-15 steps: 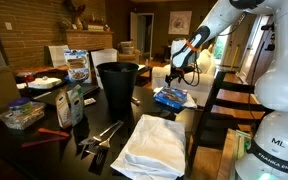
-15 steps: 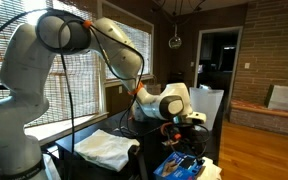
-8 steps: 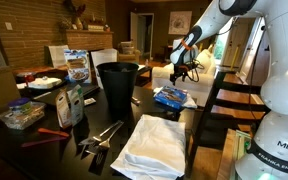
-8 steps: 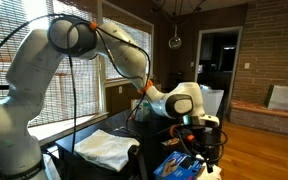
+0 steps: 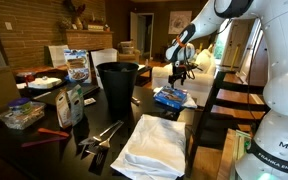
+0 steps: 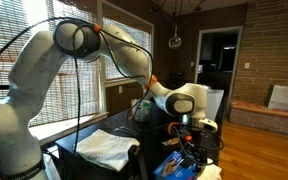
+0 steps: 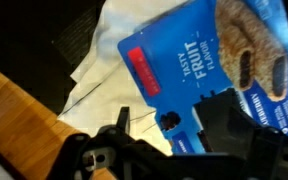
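The blue snack box [image 7: 196, 72] lies flat and slanted under my open gripper, so I should turn my gripper in line with it and grip the box's end [image 7: 187, 140] by its black panel.
A blue snack box [image 5: 171, 97] lies flat at the far side of the dark table [image 5: 84, 155]. In the wrist view the blue snack box [image 7: 189, 55] reads "tasty fruit flavor" and rests on a whitish cloth [image 7: 104, 60]. My gripper [image 5: 181, 70] hangs a little above the box, pointing down, and it is open. In an exterior view the gripper [image 6: 192, 143] hovers just over the blue box [image 6: 179, 166]. From the wrist, the gripper [image 7: 174, 125] shows dark fingers [image 7: 229, 115] spread over the box, with nothing between them.
A black bin [image 5: 117, 85] stands mid-table. A folded white cloth [image 5: 154, 142] and metal tongs [image 5: 102, 133] lie near the front. Snack bags [image 5: 72, 103], a cereal box [image 5: 77, 65] and a plastic container [image 5: 22, 113] crowd one side. A wooden chair [image 5: 229, 100] stands beside the table.
The arm has swung the gripper out over the blue snack box and lowered it slightly. The jaws stayed open.
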`<state>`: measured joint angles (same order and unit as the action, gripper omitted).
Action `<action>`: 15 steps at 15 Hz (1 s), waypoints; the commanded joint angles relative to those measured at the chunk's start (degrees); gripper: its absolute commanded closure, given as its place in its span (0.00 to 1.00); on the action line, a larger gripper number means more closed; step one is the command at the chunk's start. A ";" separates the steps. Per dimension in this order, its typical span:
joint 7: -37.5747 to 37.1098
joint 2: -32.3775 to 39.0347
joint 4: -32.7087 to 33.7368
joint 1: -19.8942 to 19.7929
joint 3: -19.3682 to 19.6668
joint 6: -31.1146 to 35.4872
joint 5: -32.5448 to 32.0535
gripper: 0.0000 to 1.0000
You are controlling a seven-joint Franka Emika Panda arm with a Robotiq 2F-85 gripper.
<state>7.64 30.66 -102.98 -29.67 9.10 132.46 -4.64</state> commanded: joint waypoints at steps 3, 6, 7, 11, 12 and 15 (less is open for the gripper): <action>20.02 3.05 9.38 -4.72 -2.27 -15.34 12.62 0.00; 26.22 5.88 13.65 -6.85 -2.59 -19.95 15.46 0.00; 28.04 7.00 14.84 -7.78 -3.03 -20.27 16.57 0.00; 32.45 11.45 19.64 -10.35 -4.64 -20.52 19.59 0.00; 33.21 12.30 20.52 -10.93 -5.15 -20.53 20.26 0.00; 35.00 14.41 23.25 -12.28 -7.00 -21.02 22.38 0.00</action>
<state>40.01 41.99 -84.90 -39.99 4.19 114.00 14.73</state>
